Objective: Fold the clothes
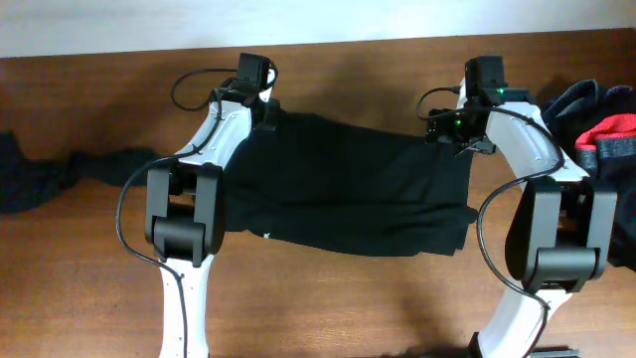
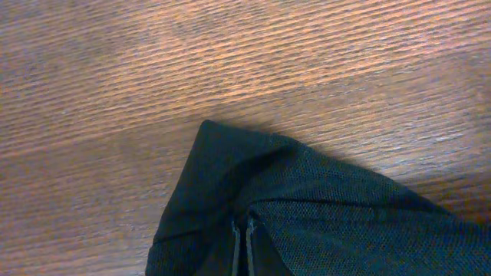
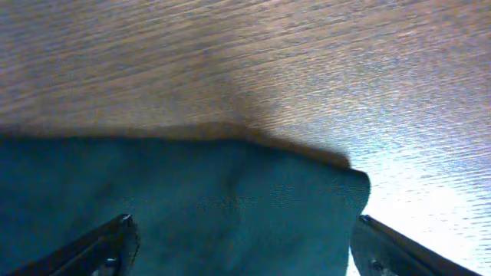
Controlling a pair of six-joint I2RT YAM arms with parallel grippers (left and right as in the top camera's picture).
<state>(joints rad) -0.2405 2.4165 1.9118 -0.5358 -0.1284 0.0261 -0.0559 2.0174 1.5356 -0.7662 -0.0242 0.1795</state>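
Note:
Next, I pinch the loose cloth point(image 3: 247, 218) with my right gripper before both grippers fold toward me, because the black top's other far corner point(image 1: 460, 153) lies loose while my left gripper holds one far corner.
A large black top point(image 1: 348, 189) lies spread flat across the middle of the wooden table. My left gripper point(image 1: 265, 117) is at its far left corner. In the left wrist view the gripper point(image 2: 241, 247) has its thin fingers pressed together, shut on a pinch of the black mesh cloth point(image 2: 322, 199). My right gripper point(image 1: 453, 133) hovers over the far right corner. In the right wrist view the gripper point(image 3: 245, 239) is open, its fingertips point(image 3: 123, 228) wide apart, with the cloth's corner point(image 3: 253, 199) lying between and below them.
A dark navy garment point(image 1: 40, 174) trails along the table's left side. A heap of clothes with a red piece point(image 1: 608, 129) and grey-blue cloth point(image 1: 621, 169) sits at the right edge. Bare wood point(image 1: 348, 298) runs along the near side.

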